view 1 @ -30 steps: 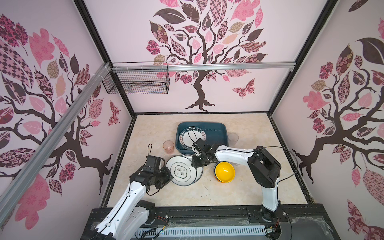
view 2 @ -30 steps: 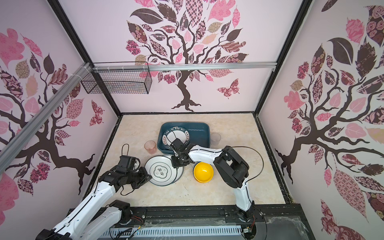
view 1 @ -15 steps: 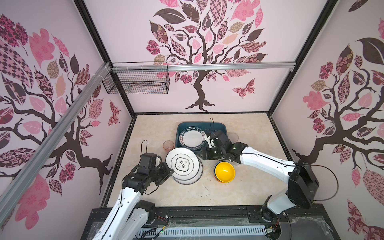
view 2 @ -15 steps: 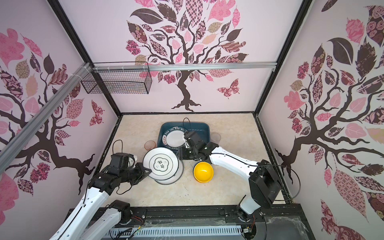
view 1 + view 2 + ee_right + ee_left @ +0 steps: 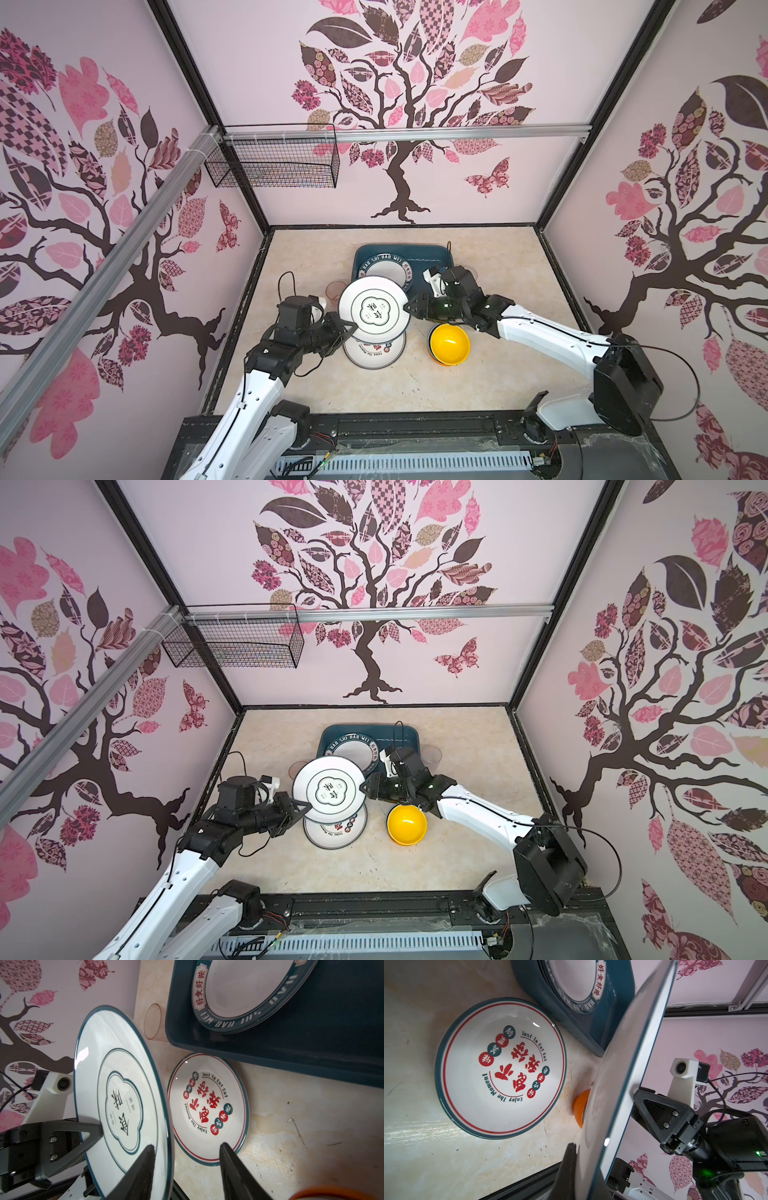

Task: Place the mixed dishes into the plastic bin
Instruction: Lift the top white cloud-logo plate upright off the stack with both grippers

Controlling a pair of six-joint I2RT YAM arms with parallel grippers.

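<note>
The robot's left gripper is holding the white plate (image 5: pixel 373 310) short of the bin, so the right gripper should grasp the plate by its opposite rim (image 5: pixel 405 303) and lower it into the bin.
My left gripper (image 5: pixel 349 326) (image 5: pixel 305 808) is shut on the left rim of a white plate with a black character (image 5: pixel 373 309) (image 5: pixel 328 789), holding it tilted above the table. My right gripper (image 5: pixel 409 307) (image 5: pixel 187 1145) stands open, its jaws straddling that plate's (image 5: pixel 124 1095) right rim. Under it a red-character plate (image 5: pixel 374 353) (image 5: pixel 500 1068) lies on the table. The teal plastic bin (image 5: pixel 432 266) (image 5: pixel 291 1047) behind holds a lettered-rim plate (image 5: pixel 384 270). A yellow bowl (image 5: pixel 449 343) sits stacked in an orange bowl (image 5: pixel 579 1109).
A pinkish cup (image 5: pixel 334 289) (image 5: pixel 154 1022) stands left of the bin, a clear cup (image 5: pixel 434 754) right of it. A black wire basket (image 5: pixel 274 162) hangs on the back wall's rail. Walls close in the table on three sides.
My left gripper has lifted the black-character plate off the red-character plate and tilted it. My right gripper has opened wider and swung round to the plate's right rim.
</note>
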